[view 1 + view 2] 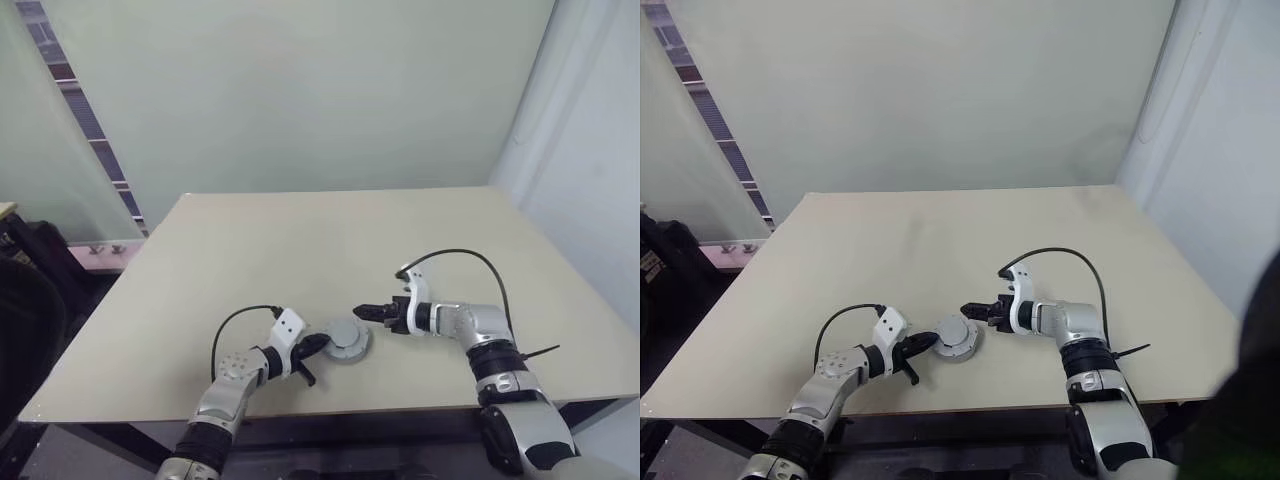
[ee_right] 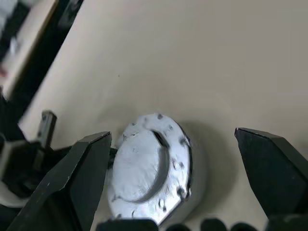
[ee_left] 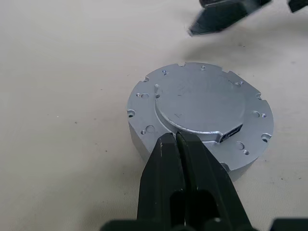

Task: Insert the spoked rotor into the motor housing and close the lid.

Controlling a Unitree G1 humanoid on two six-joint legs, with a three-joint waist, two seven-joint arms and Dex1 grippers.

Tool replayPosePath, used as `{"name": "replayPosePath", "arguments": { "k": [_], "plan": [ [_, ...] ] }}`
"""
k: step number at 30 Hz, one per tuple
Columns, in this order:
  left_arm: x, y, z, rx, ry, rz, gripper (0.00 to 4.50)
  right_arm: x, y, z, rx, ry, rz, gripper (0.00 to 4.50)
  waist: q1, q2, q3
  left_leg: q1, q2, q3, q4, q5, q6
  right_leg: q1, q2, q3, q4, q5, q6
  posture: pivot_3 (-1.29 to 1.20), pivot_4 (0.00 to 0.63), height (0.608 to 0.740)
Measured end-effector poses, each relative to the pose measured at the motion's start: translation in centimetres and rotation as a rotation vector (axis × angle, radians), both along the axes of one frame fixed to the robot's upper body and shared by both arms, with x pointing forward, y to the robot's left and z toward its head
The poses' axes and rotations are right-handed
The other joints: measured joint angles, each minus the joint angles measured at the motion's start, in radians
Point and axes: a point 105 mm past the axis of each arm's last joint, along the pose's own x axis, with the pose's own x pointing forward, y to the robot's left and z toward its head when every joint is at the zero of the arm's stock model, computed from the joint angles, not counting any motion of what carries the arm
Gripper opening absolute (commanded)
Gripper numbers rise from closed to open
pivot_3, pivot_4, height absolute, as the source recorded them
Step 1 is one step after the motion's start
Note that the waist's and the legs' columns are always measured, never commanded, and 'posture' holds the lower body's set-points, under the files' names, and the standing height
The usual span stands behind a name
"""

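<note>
I can see a dark seam (image 2: pixel 189 166) under the lid's rim across from my left gripper, so I should use my right gripper to pinch the lid and motor housing (image 1: pixel 364 345) together there.
The motor housing (image 3: pixel 139 139) sits near the table's front edge as a round grey puck. The lid (image 3: pixel 202 103) lies flat on top of it, a silver disc with a notched rim and a raised round plate, covering the inside. The spoked rotor is hidden. My left gripper (image 1: pixel 318 345) is shut, and its tips (image 3: pixel 175 137) rest against the lid's near edge at the raised plate. My right gripper (image 1: pixel 368 313) hovers just right of the housing, open, with nothing between its fingers (image 2: pixel 86 178). In the right wrist view the lid (image 2: pixel 144 168) lies between and beyond them.
The beige table (image 1: pixel 300 250) stretches bare behind and beside the housing. Its front edge (image 1: pixel 330 412) runs close under both arms. A pale wall stands behind, and dark furniture (image 1: pixel 25 300) is off the table's left side.
</note>
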Motion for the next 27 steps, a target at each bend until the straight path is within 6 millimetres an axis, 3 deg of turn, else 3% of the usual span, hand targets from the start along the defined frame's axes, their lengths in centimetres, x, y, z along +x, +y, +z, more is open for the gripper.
{"name": "replayPosePath", "arguments": {
  "k": [4, 8, 12, 18, 25, 27],
  "plan": [
    [0.0, -0.1, 0.0, -0.002, 0.0, -0.003, 0.0, -1.3, -1.1, -2.0, 0.075, 0.246, -0.097, 4.48, 0.0, 0.0, 0.0, 0.0, 0.0, 0.0, 0.0, 0.0, 0.0, 0.0, 0.0, 0.0, -0.002, 0.0, 0.0, 0.0, 0.0, 0.74],
    [0.0, -0.1, 0.0, -0.004, 0.0, -0.004, 0.0, -1.7, -1.4, -2.3, 0.156, 0.342, -0.154, 4.48, -0.002, 0.005, 0.0, -0.001, 0.0, 0.0, -0.001, 0.0, 0.0, 0.001, 0.0, 0.0, -0.008, 0.0, 0.0, 0.0, 0.0, 0.74],
    [-0.1, -0.2, 0.1, -0.006, 0.0, -0.012, 0.0, -1.9, -1.0, -2.4, 0.212, 0.389, -0.177, 4.48, -0.002, 0.005, 0.0, -0.003, 0.0, 0.001, -0.001, 0.001, 0.003, 0.002, 0.0, 0.0, -0.012, 0.0, 0.0, 0.0, 0.0, 0.74],
    [-0.1, -0.2, 0.1, -0.006, -0.001, -0.016, 0.0, -2.6, 1.5, -2.5, 0.262, 0.441, -0.139, 4.48, -0.002, 0.006, 0.0, -0.004, 0.0, 0.0, -0.002, 0.002, 0.004, 0.001, 0.0, -0.001, -0.012, 0.0, 0.0, 0.0, 0.0, 0.74],
    [-0.1, -0.1, 0.1, -0.002, -0.001, -0.015, 0.0, -2.7, 2.0, -2.6, 0.271, 0.449, -0.139, 4.48, -0.003, 0.006, 0.0, -0.004, 0.001, 0.0, -0.002, 0.001, 0.003, 0.0, 0.0, -0.001, -0.012, 0.0, 0.0, 0.0, 0.0, 0.74],
    [-0.1, -0.1, 0.1, -0.002, -0.001, -0.014, 0.0, -2.7, 2.0, -2.6, 0.273, 0.451, -0.147, 4.11, -0.003, 0.006, 0.0, -0.004, 0.002, 0.0, -0.002, 0.001, 0.003, 0.0, 0.001, -0.001, -0.012, 0.0, 0.0, 0.0, 0.0, 0.74]
  ]
}}
